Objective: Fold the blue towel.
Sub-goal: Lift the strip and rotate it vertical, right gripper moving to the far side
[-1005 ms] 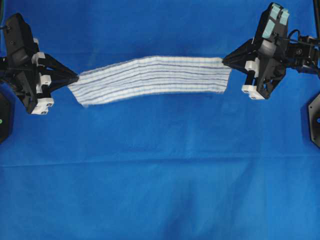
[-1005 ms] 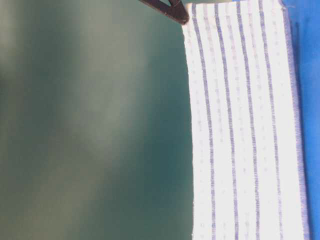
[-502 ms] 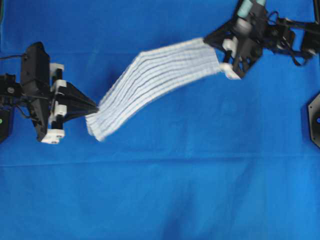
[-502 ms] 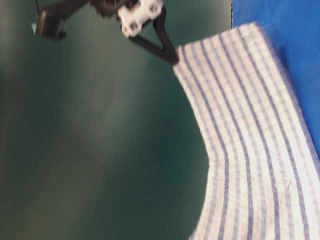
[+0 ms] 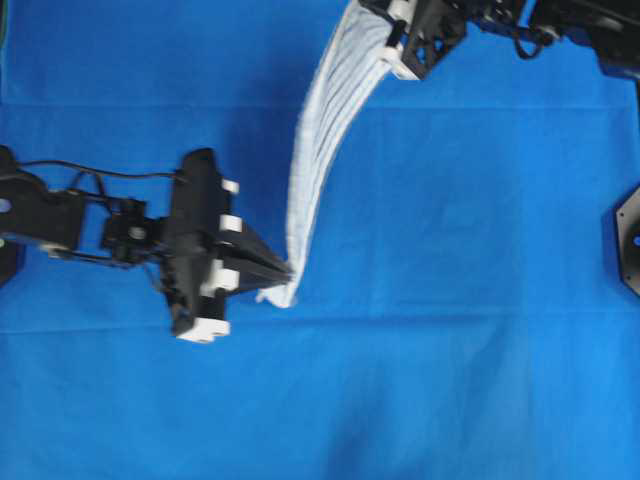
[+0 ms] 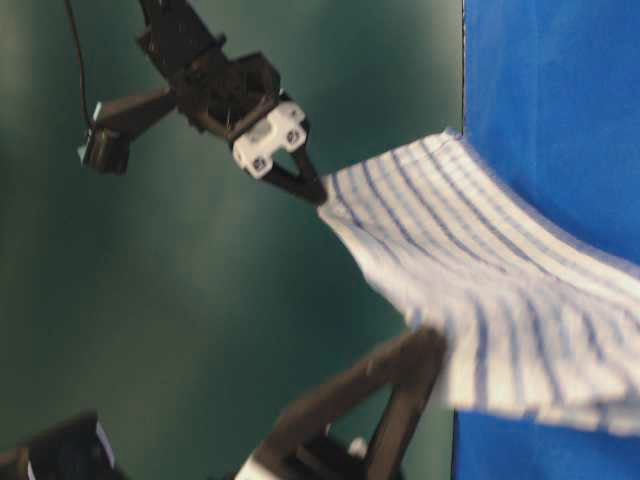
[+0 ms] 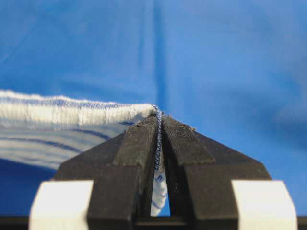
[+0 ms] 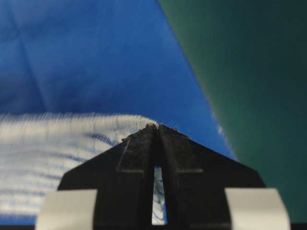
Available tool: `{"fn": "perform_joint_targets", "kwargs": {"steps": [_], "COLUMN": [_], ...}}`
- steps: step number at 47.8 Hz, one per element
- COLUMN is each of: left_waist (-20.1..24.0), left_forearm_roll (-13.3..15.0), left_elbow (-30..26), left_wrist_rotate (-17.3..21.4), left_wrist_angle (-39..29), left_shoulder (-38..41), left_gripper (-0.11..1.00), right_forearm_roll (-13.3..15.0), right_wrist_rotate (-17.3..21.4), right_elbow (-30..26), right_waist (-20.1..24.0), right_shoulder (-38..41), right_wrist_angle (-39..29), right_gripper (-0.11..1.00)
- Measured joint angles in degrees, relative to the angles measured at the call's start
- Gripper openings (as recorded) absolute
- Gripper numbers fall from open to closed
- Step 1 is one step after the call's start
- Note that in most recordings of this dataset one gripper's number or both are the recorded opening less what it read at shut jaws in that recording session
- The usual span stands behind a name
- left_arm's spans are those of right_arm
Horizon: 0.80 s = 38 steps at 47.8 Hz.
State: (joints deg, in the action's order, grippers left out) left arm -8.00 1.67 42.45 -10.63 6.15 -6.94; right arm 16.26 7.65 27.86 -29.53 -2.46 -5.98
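The white towel (image 5: 322, 132) with blue stripes is slanted between my grippers. My left gripper should therefore carry the towel's lower corner outward in line with its upper corner (image 5: 382, 50) before laying the towel flat.
The towel (image 5: 318, 150), white with thin blue stripes, hangs stretched in the air between both grippers, running from the top middle down to the centre of the overhead view. My left gripper (image 5: 287, 271) is shut on its lower corner; the cloth edge shows pinched between the jaws in the left wrist view (image 7: 158, 125). My right gripper (image 5: 372, 12) is shut on the upper corner at the top edge; the towel shows between its jaws in the right wrist view (image 8: 154, 128). In the table-level view the towel (image 6: 480, 290) spans from the right gripper (image 6: 322, 200) toward the left gripper (image 6: 440, 345).
A large plain blue sheet (image 5: 450, 350) covers the whole table. Black arm bases sit at the right edge (image 5: 628, 235) and the left edge (image 5: 10, 260). The sheet's far edge meets a dark green background (image 6: 250, 300).
My left gripper has moved right toward the centre and my right gripper has swung up and left to the top edge, turning the towel from horizontal to nearly vertical.
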Motion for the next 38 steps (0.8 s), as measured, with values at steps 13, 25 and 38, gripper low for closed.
{"fn": "perform_joint_targets", "kwargs": {"steps": [13,25,38], "left_waist": [-0.53,-0.53,-0.44], "left_forearm_roll": [0.00,0.09,0.09], "left_elbow": [-6.24,-12.83,-17.67], "left_wrist_rotate": [0.18,1.58,4.13], "left_wrist_angle": [0.09,1.67,3.87], "left_shoulder": [6.24,12.13,18.28], "left_gripper": [0.01,0.01,0.01], "right_forearm_roll": [0.97,0.88,0.97], "right_wrist_rotate": [0.00,0.62,0.97], "right_elbow": [-3.96,0.00,5.19], "right_waist": [-0.18,-1.58,-3.08], "right_shoulder": [2.64,0.35,-3.43], "right_wrist_angle": [0.00,-0.62,-0.44], "right_gripper": [0.03,0.03,0.03]}}
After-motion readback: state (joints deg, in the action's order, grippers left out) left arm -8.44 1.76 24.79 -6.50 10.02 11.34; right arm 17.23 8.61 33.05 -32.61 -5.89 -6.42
